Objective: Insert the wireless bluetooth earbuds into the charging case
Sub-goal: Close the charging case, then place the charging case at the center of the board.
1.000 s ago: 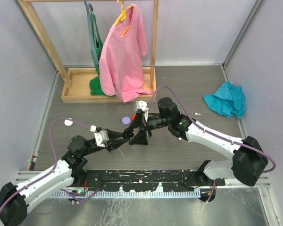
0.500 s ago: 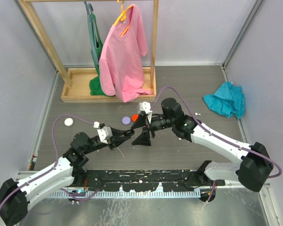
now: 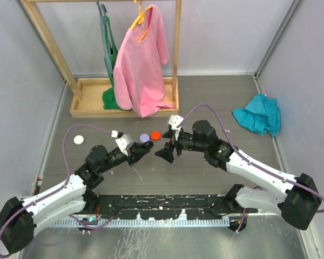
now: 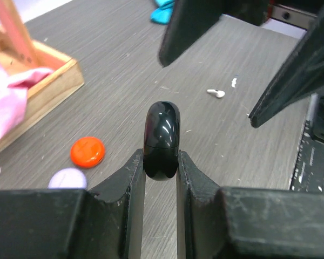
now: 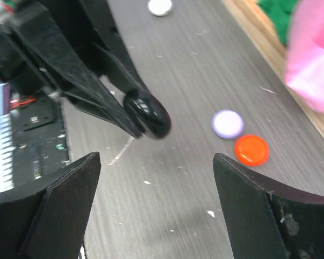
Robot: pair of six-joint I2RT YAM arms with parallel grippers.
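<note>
The robot's left gripper should continue to lower the black case onto the spot beside the lilac case until the black case lies flat, because the black case is closed and the spot is free.
My left gripper is shut on a glossy black round charging case, held on edge above the table. The case also shows in the right wrist view and in the top view. My right gripper is open wide and empty, facing the case from a short way off; in the top view the right gripper is just right of the left gripper. One white earbud lies on the table beyond the case. Another earbud shows near the teal cloth.
An orange round case and a lilac one lie side by side behind the grippers. A white round case lies far left. A wooden clothes rack with a pink shirt stands at the back. A teal cloth lies right.
The two grippers were close together over the table's middle. My right gripper has drawn back to the right, and my left gripper has moved slightly forward with the black case.
</note>
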